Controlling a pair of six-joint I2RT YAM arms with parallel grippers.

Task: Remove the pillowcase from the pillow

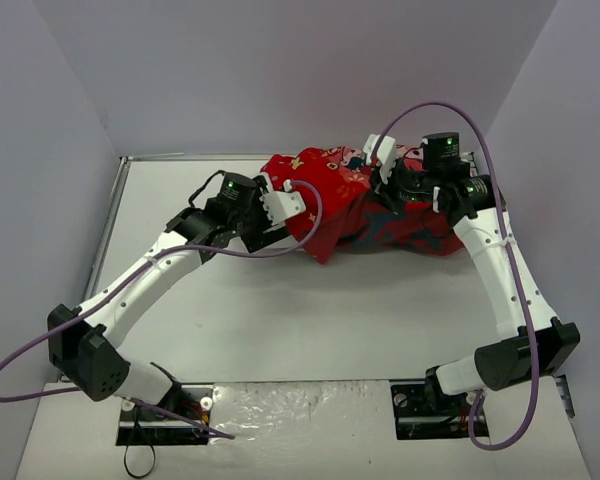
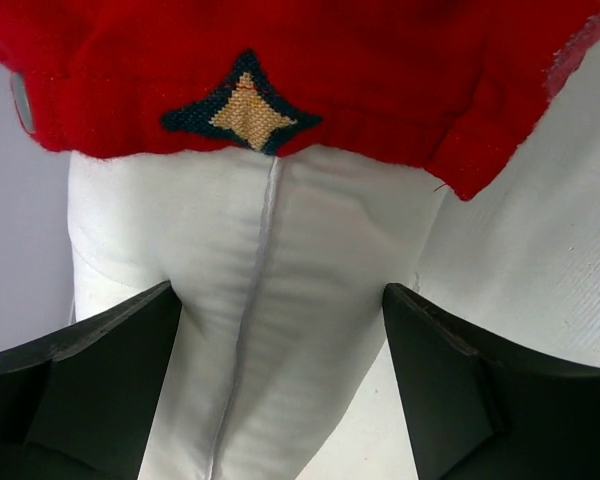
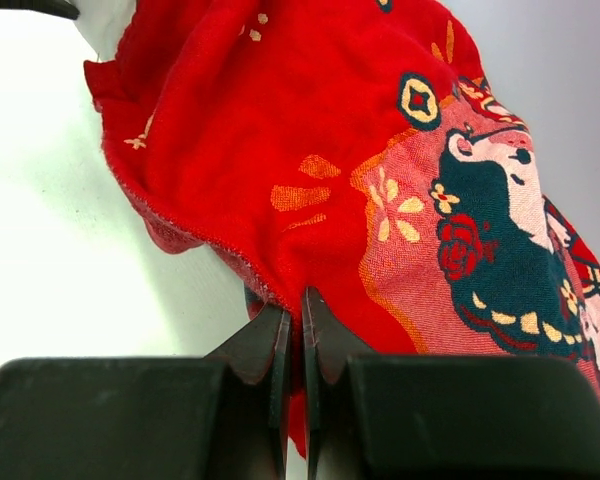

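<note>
The white pillow's corner is past the pillowcase's hem (image 2: 380,142), so next my left gripper pinches the pillow (image 2: 270,330) and pulls it to the left while my right gripper keeps hold of the pillowcase.
The red pillowcase (image 1: 350,195) lies bunched at the back of the table, between my two grippers. In the left wrist view, its hem (image 2: 280,60) with a gold diamond sits above a bare corner of the white pillow (image 2: 280,260). My left gripper (image 1: 288,205) is at the case's left end. Its jaws (image 2: 280,290) stand wide apart, pressing that pillow corner from both sides. My right gripper (image 1: 388,185) is over the case's right part. It is shut (image 3: 302,300) on a fold of the pillowcase (image 3: 310,120) near its frayed edge. The pillow is hidden in the top view.
The white table (image 1: 310,310) is enclosed by grey walls at the back and both sides. Purple cables (image 1: 500,180) loop from each arm. The arm bases are at the near edge.
</note>
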